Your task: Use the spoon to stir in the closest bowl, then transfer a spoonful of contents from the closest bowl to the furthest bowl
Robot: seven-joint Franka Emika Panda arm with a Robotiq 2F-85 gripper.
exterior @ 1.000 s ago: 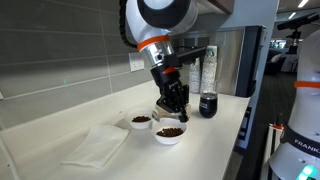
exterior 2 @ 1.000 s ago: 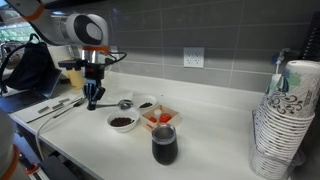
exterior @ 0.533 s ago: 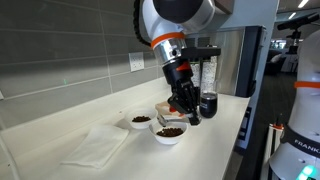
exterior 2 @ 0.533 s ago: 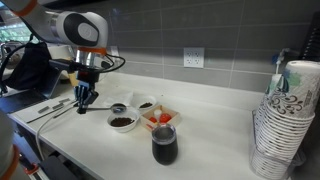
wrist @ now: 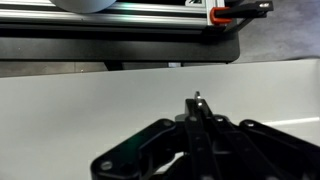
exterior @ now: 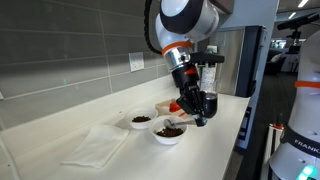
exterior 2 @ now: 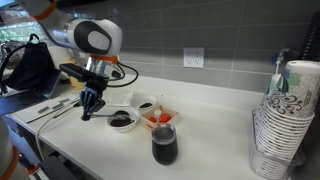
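Note:
I should pull my gripper back and tip the spoon's head down into the dark brown contents (exterior: 168,132) to stir, because the spoon (exterior: 180,123) reaches almost level across the near bowl.
My gripper (exterior: 198,117) (exterior 2: 88,108) is shut on the spoon (exterior: 186,121), a thin silvery stick that slants down toward the near bowl (exterior: 169,131) (exterior 2: 122,120). That white bowl holds dark brown contents (exterior: 170,130) (exterior 2: 122,121). In an exterior view the gripper hangs just right of the bowl's rim, in the other just left of it. A second white bowl (exterior: 141,121) (exterior 2: 146,105) with dark bits stands behind, nearer the wall. In the wrist view only the spoon's tip (wrist: 197,97) pokes out above the shut gripper (wrist: 197,118) over bare white counter.
A dark cup (exterior: 208,104) (exterior 2: 164,146) and a light brown box (exterior 2: 160,117) with red items in it stand close to the bowls. A white cloth (exterior: 95,146) lies on the counter. Stacked paper cups (exterior 2: 285,120) stand at one end. The counter edge (exterior: 240,130) is close to the gripper.
The arm has swung from above the bowls toward the counter edge and sunk lower, its wrist turning. The spoon stays in the shut gripper.

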